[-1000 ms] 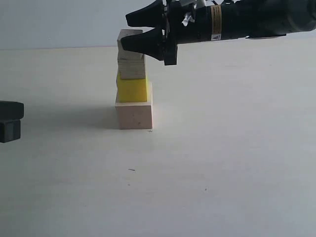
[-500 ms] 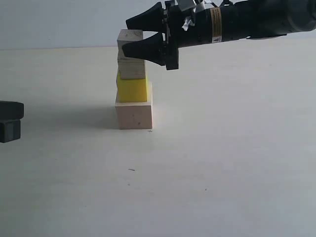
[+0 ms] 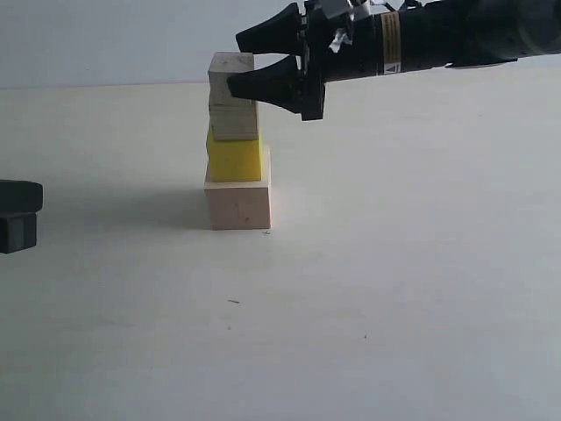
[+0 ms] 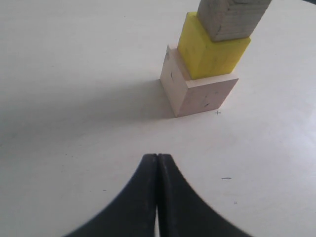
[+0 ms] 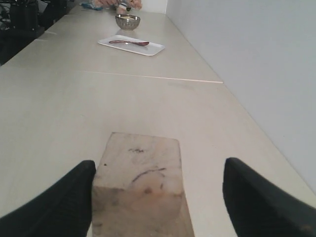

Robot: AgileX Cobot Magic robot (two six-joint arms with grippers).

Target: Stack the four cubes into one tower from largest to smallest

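Observation:
My right gripper's fingers are open around the small cube [image 3: 232, 79], which sits on the medium cube. The gripper should keep lifting away until it is clear of the tower [image 3: 235, 160].
The tower stands at mid-left in the exterior view: a large pale wood cube [image 3: 238, 200] at the base, a yellow cube [image 3: 234, 156] on it, a medium pale cube [image 3: 234, 121], and a small pale cube [image 3: 230, 77] on top. My right gripper [image 3: 235, 63] is open at the top cube's height, one finger on each side. In the right wrist view the small cube [image 5: 140, 182] sits between the open fingers [image 5: 159, 165], nearer one of them. My left gripper [image 4: 157, 157] is shut and empty, about level with the top of the tower.
The tip of my left gripper shows at the left edge of the exterior view. Far along the table lie a white tray [image 5: 153, 48] with a red spoon [image 5: 129, 43] and a metal bowl [image 5: 128, 21]. A pale wall [image 5: 256, 59] runs along one side.
My right gripper has barely moved, still open. The upper cubes have not moved. The left gripper has not moved.

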